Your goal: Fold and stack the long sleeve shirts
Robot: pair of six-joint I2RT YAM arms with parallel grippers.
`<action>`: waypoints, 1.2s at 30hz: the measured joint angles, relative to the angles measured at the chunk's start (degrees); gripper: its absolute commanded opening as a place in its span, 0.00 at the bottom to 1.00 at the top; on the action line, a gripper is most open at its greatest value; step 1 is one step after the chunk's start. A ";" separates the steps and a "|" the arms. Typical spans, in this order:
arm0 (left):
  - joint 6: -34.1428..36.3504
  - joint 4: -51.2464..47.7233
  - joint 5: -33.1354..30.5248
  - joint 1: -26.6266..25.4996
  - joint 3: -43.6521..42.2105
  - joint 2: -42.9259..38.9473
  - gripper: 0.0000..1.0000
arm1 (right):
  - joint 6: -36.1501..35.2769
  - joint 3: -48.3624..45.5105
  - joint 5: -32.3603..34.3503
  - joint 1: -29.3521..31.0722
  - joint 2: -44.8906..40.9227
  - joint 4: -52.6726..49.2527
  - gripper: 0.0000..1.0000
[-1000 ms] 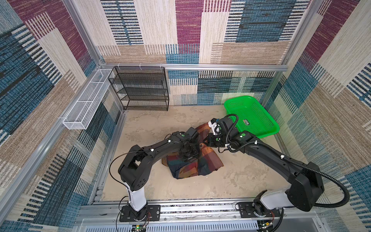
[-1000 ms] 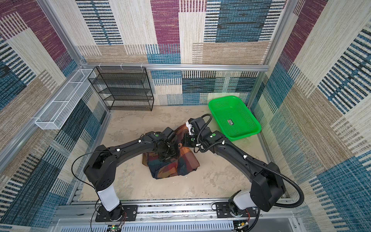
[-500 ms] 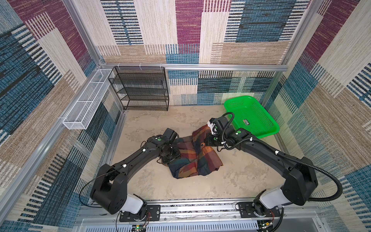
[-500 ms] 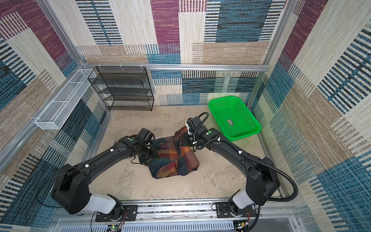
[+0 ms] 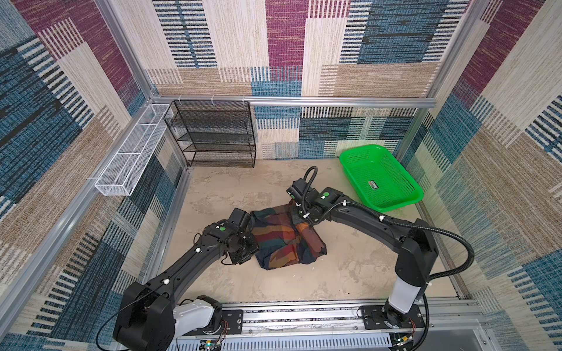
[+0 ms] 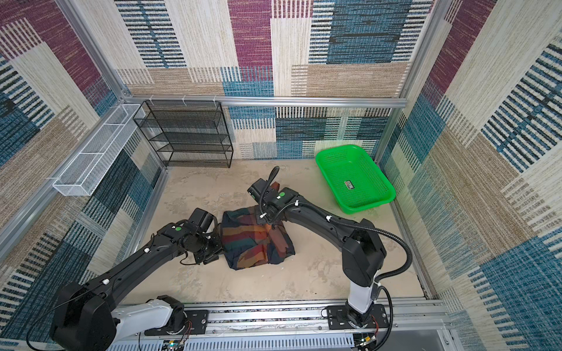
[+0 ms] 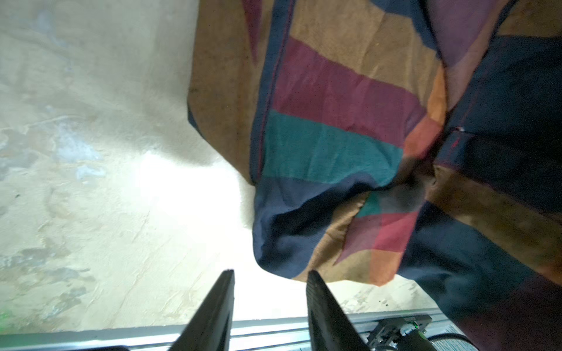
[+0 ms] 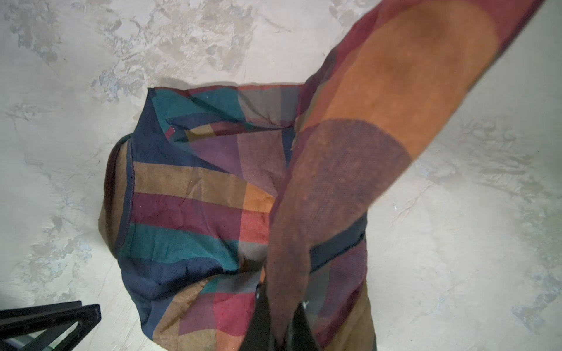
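The brown-orange strip (image 8: 357, 152) is raised clear of the shirt, so the robot's right gripper should keep going toward the shirt's edge (image 6: 226, 238) beside the left gripper and release the strip there.
The long sleeve shirt (image 5: 286, 240) (image 6: 255, 240), plaid in navy, green, maroon and orange, lies bunched in the middle of the floor. My right gripper (image 5: 299, 212) (image 6: 266, 217) stands over its far edge. In the right wrist view the right gripper (image 8: 281, 299) is shut on a brown-orange strip of the shirt (image 8: 365, 121) that rises from the heap (image 8: 188, 212). My left gripper (image 5: 243, 258) (image 6: 209, 256) sits at the shirt's left edge. In the left wrist view the left gripper (image 7: 270, 271) is open with nothing between its fingers, and the shirt's hem (image 7: 304, 237) lies just past the tips.
A green basket (image 5: 380, 179) (image 6: 352, 176) stands at the back right. A black wire rack (image 5: 219, 133) (image 6: 185, 133) is against the back wall. A white wire tray (image 5: 130, 152) (image 6: 94, 152) hangs on the left wall. The metal rail (image 5: 304, 316) runs along the front.
My left gripper has come off the middle of the shirt and drawn back to its left edge. The right gripper has kept its hold and shifted to the left.
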 measured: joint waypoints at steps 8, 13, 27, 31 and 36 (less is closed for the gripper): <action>0.24 3.50 -0.28 0.24 -5.29 0.09 0.41 | 0.04 13.88 3.04 4.52 10.64 -6.34 0.00; 0.42 5.62 -0.70 0.59 -8.59 -1.20 0.40 | 0.09 23.76 3.48 6.93 17.53 -10.10 0.00; 0.37 7.89 -3.56 1.03 -16.72 -9.05 0.36 | 2.64 40.59 -0.02 11.15 29.09 -15.30 0.00; 0.37 9.55 -3.61 1.14 -17.77 -7.39 0.35 | 3.41 40.70 -2.27 11.54 30.34 -14.82 0.00; 0.35 12.96 -2.75 1.22 -18.34 -6.01 0.34 | 5.16 38.25 -6.01 11.69 30.42 -11.74 0.00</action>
